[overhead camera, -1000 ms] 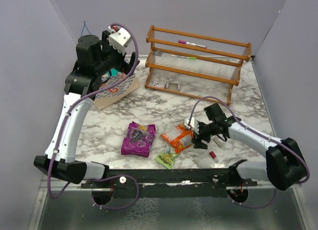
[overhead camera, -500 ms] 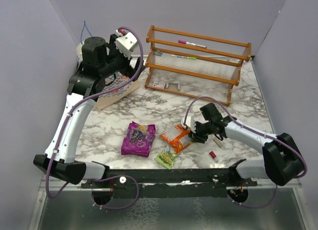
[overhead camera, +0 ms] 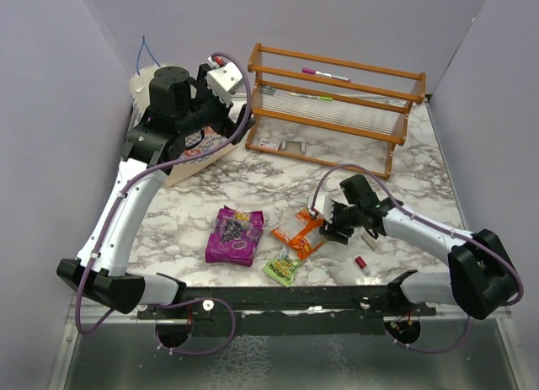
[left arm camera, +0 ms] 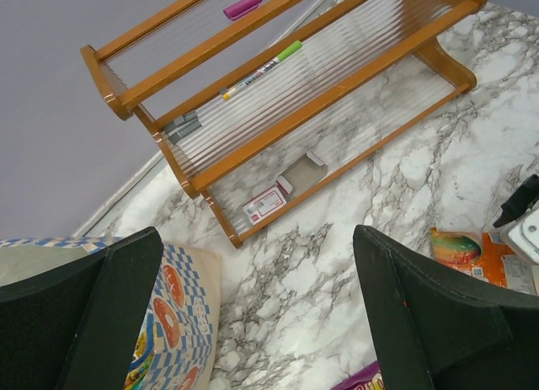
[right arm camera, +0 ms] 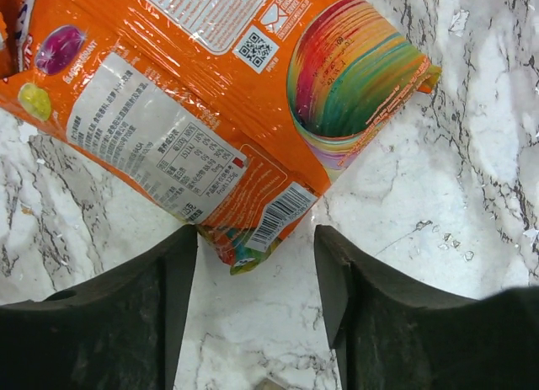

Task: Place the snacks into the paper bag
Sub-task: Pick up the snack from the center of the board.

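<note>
Next, I pick up the orange packet by its barcode corner (right arm camera: 271, 228) and hand it to my left gripper, because the paper bag (overhead camera: 205, 146) is far from my right gripper.
The checked paper bag (overhead camera: 195, 147) lies at the back left, partly under my left arm; its side shows in the left wrist view (left arm camera: 173, 310). My left gripper (overhead camera: 240, 125) is open and empty, just right of the bag. An orange packet (overhead camera: 301, 232) lies mid-table; the right wrist view shows it (right arm camera: 219, 95) large. My right gripper (overhead camera: 331, 226) is open, low at the packet's right end, its corner between the fingers (right arm camera: 109, 323). A purple packet (overhead camera: 233, 236) and a small light-green packet (overhead camera: 283, 269) lie near the front.
A wooden rack (overhead camera: 333, 104) stands at the back with pens on it and small cards beneath (left arm camera: 268, 205). A tiny red cylinder (overhead camera: 360, 262) and a small beige stick (overhead camera: 370, 280) lie near the front right. Purple walls close in both sides.
My left gripper has swung right, away from over the bag towards the rack. My right gripper has edged left along the orange packet's end.
</note>
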### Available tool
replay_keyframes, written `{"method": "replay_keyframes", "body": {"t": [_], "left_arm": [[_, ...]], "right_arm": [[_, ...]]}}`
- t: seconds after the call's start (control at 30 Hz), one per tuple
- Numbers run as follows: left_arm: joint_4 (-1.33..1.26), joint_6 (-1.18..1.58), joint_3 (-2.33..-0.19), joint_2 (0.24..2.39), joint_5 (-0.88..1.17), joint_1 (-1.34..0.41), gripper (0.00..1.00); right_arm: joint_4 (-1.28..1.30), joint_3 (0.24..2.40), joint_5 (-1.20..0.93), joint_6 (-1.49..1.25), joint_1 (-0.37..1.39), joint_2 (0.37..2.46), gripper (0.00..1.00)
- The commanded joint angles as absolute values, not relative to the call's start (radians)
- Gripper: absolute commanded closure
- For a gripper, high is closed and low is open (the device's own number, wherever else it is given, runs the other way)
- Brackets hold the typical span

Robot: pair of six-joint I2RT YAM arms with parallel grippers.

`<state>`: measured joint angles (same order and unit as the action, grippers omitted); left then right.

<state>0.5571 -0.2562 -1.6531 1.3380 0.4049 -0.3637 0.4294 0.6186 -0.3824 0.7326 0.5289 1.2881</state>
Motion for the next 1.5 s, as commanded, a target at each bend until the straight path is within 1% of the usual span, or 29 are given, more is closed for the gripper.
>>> {"method": "replay_keyframes", "body": {"t": [0.0,0.17,0.3,0.37,0.43,0.53,0.67,0.83,1.0,1.23,1.47], "left_arm": [[0.543,-0.252,-1.635,1.314,0.435,-0.382,0.01],[0.537,-0.257,-1.617,1.312,0.421,-0.402,0.01],[0.537,-0.267,-1.598,1.308,0.412,-0.411,0.01],[0.528,-0.267,-1.583,1.306,0.404,-0.416,0.01],[0.532,-0.272,-1.579,1.305,0.405,-0.42,0.01],[0.518,-0.265,-1.566,1.313,0.397,-0.428,0.01],[0.495,-0.229,-1.546,1.328,0.415,-0.437,0.01],[0.44,-0.173,-1.515,1.354,0.447,-0.451,0.01],[0.393,-0.139,-1.496,1.377,0.517,-0.469,0.01],[0.349,-0.129,-1.473,1.418,0.66,-0.513,0.02],[0.352,-0.149,-1.473,1.469,0.761,-0.56,0.02]], "right_arm": [[0.38,0.605,-0.333,0.727,0.533,1.294,0.4],[0.372,0.621,-0.345,0.731,0.535,1.34,0.38],[0.37,0.63,-0.369,0.734,0.535,1.366,0.4],[0.371,0.637,-0.371,0.73,0.535,1.379,0.47],[0.383,0.646,-0.372,0.726,0.535,1.373,0.56],[0.387,0.646,-0.373,0.725,0.535,1.34,0.72],[0.404,0.662,-0.366,0.707,0.535,1.272,0.97],[0.379,0.659,-0.348,0.688,0.535,1.136,0.99],[0.4,0.701,-0.32,0.725,0.535,1.012,0.99],[0.449,0.807,-0.32,0.767,0.535,0.926,0.99],[0.441,0.861,-0.272,0.788,0.535,0.852,0.99]]}}
